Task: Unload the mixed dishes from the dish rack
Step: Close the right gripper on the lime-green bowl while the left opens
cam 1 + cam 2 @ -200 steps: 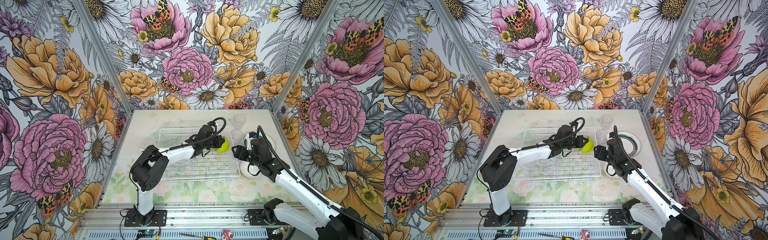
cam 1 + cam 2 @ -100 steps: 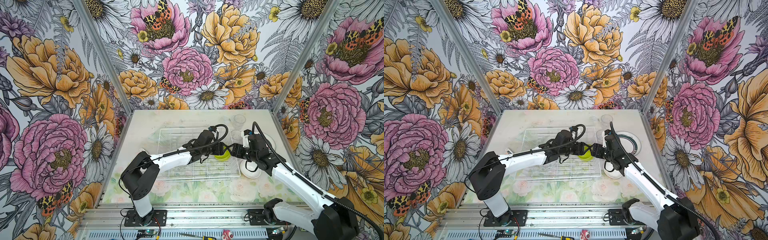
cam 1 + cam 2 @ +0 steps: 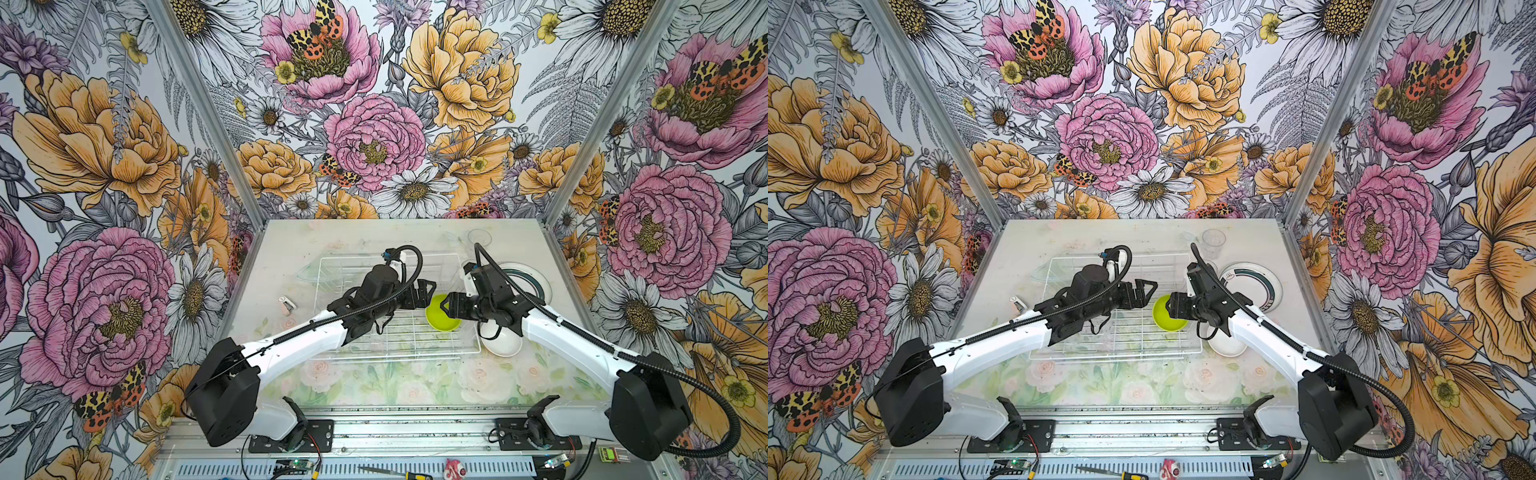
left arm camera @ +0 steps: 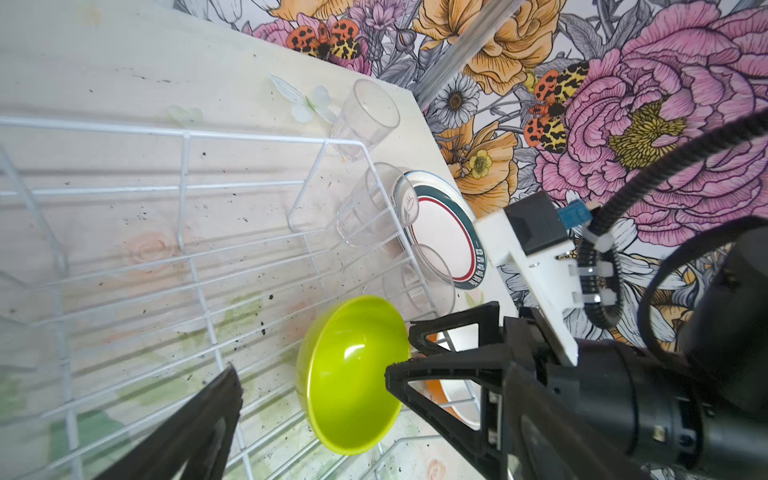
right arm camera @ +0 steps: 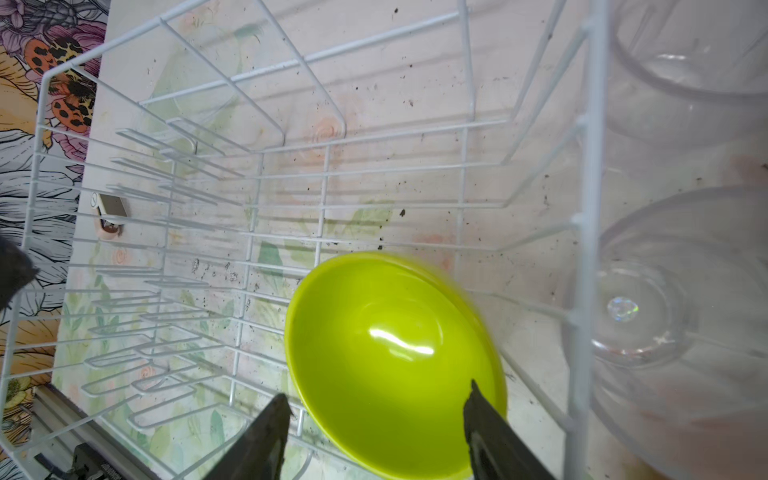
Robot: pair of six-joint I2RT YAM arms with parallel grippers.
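Note:
The lime-green bowl's rim facing the rack's middle is crowded by my left gripper, so my left gripper should move back and my right gripper should take that rim.
The lime-green bowl sits tilted at the right end of the white wire dish rack. Its far edge is blurred in the right wrist view. My left gripper is open just left of the bowl, touching nothing; both fingers show in its wrist view. My right gripper is open at the bowl's near rim. One of its fingertips is over the bowl's inside, the other beside it. The rest of the rack is bare.
Right of the rack stand a teal- and red-banded plate, clear tumblers and a bowl, orange outside and white inside. A small white object lies left of the rack.
My left gripper opened and let go of the green bowl, which dropped to the rack's right end. My right gripper moved left from the plate side up to the bowl.

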